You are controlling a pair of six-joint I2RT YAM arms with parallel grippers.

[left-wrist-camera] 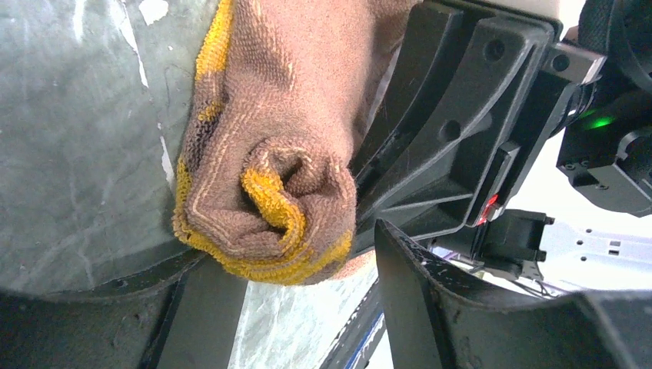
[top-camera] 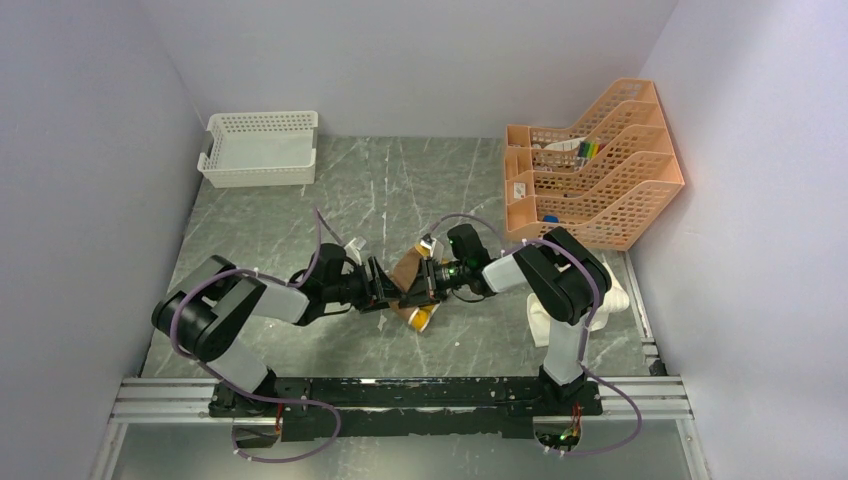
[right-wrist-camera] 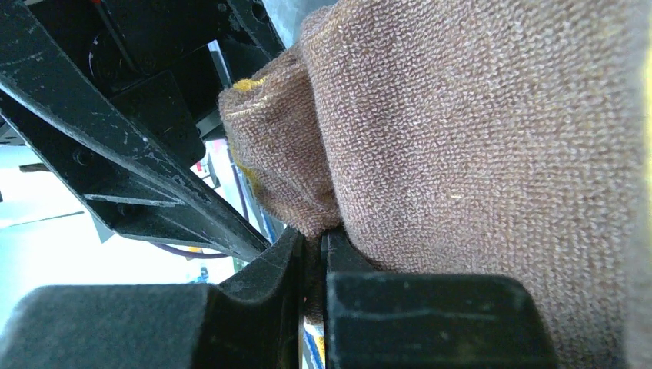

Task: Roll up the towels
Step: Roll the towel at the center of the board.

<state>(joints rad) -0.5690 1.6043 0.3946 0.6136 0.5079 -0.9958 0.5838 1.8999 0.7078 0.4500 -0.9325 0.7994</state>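
Note:
The yellow end [top-camera: 421, 319] sticks out loose, so my right gripper, which pinches a brown fold [right-wrist-camera: 296, 181] close to my left gripper, should take the roll at that end.
The mustard-yellow and brown towel [top-camera: 408, 270] is partly rolled at the middle of the table, held between both grippers. In the left wrist view its rolled end [left-wrist-camera: 269, 207] shows a spiral of brown cloth with yellow edging. My left gripper [top-camera: 385, 290] is open, and its fingers [left-wrist-camera: 423, 284] stand on either side of the roll end. My right gripper [top-camera: 428, 283] is shut on a fold of the brown towel [right-wrist-camera: 477, 138], with cloth pinched between its fingertips [right-wrist-camera: 314, 238]. The cream towel [top-camera: 612, 300] lies at the right, partly hidden under the right arm.
A white lattice basket [top-camera: 260, 150] stands at the back left. An orange tiered file rack [top-camera: 590, 165] with small items stands at the back right. Grey walls close in both sides. The arms' mounting rail [top-camera: 400, 395] runs along the near edge.

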